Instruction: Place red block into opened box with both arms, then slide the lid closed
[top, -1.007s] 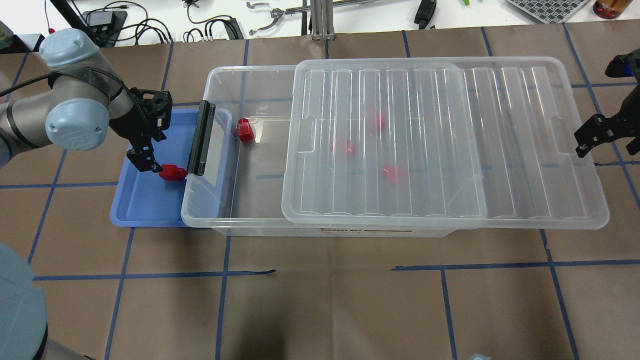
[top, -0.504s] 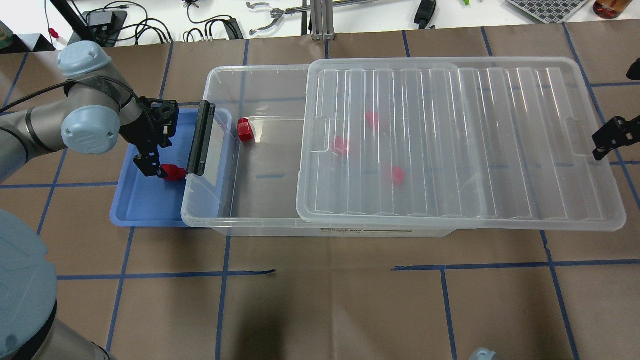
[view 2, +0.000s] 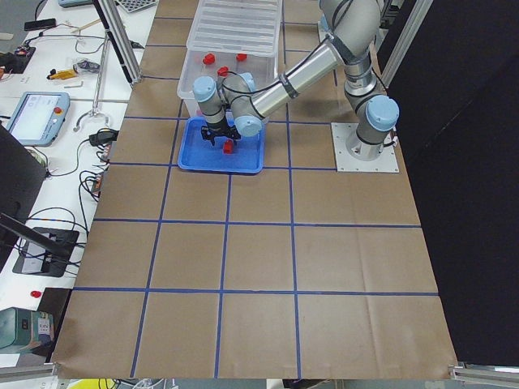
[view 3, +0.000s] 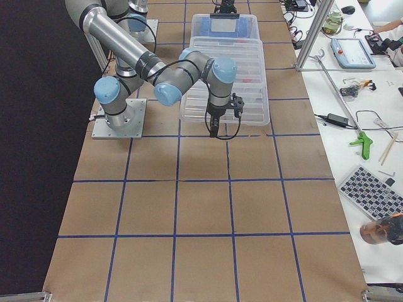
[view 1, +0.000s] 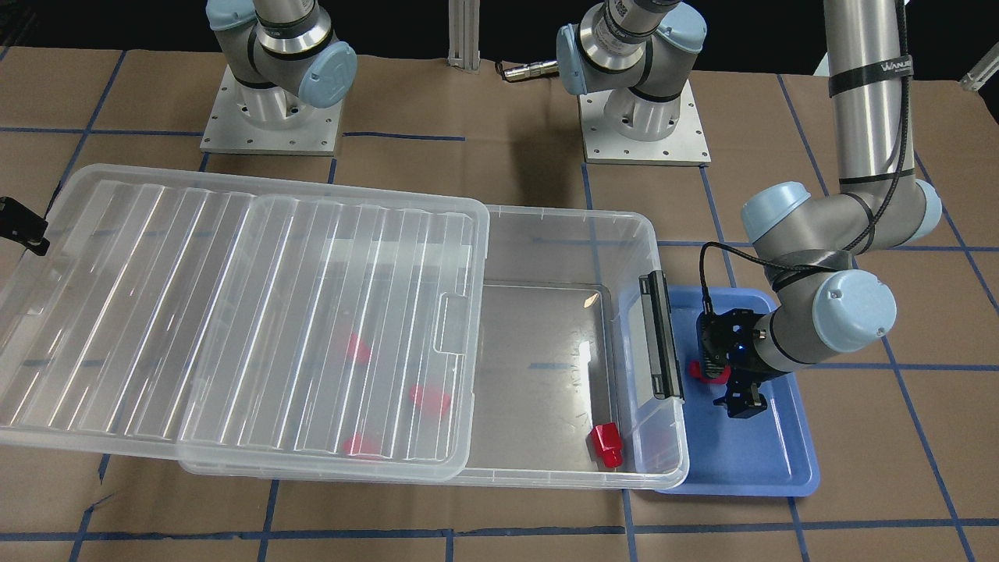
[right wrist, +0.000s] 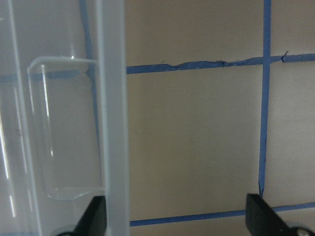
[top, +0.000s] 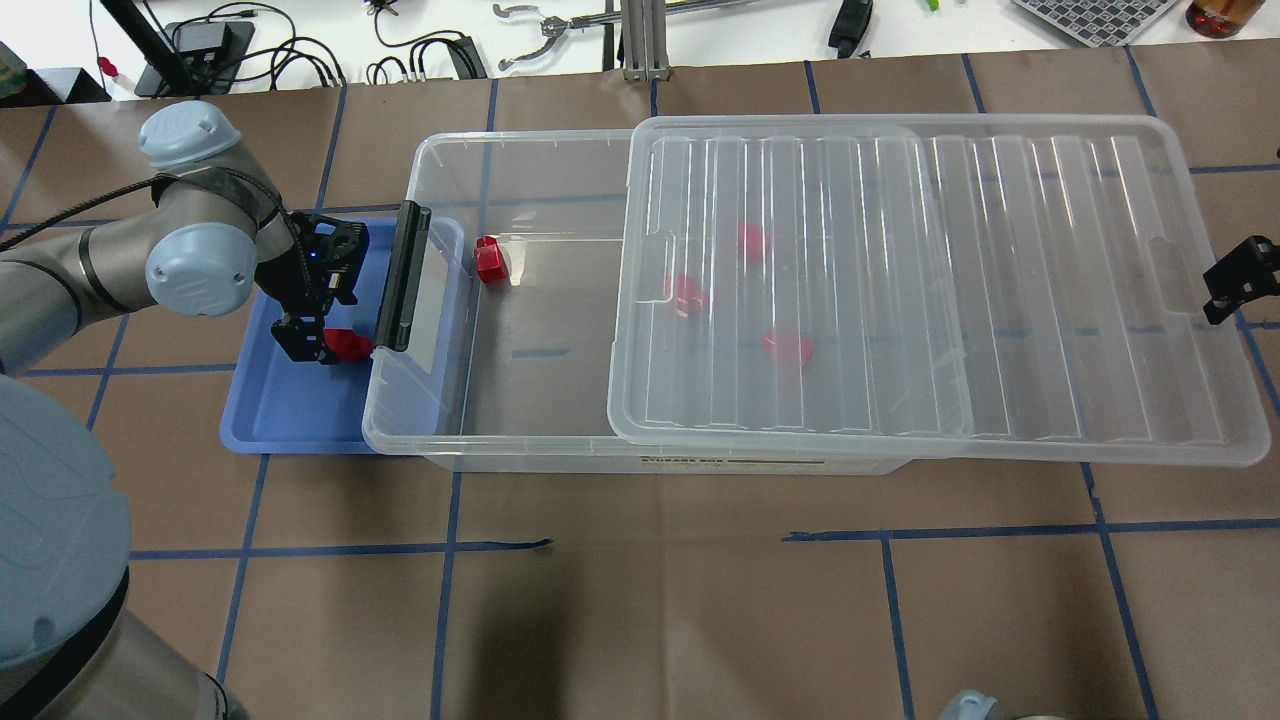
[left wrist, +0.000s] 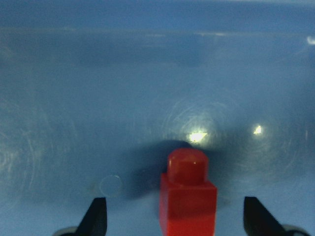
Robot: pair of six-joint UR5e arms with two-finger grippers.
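The red block (view 1: 709,373) has only the tray's smooth blue bottom (view 1: 744,454) around it. I should expect the blue tray to be empty when I lift the red block.
A red block (top: 350,345) lies in the blue tray (top: 280,420), just left of the box's black latch bar (top: 400,278). My left gripper (top: 325,345) is down in the tray, open, with this block (left wrist: 188,196) between its fingers (left wrist: 96,219). The clear box (top: 500,445) holds one uncovered red block (top: 490,260) near its left end. Three more red blocks (top: 788,347) show through the ribbed lid (top: 1000,280), which covers the right part and overhangs the right end. My right gripper (top: 1238,280) is open, with the lid's rim (right wrist: 112,123) between its fingers.
Cables, tools and a keyboard lie along the far table edge (top: 560,40). Both arm bases (view 1: 269,117) stand behind the box. Brown paper with blue tape lines (top: 640,600) covers the table in front of the box.
The lid has slid to the right, and my right gripper has moved right with it. My left gripper has shifted closer around the red block in the tray.
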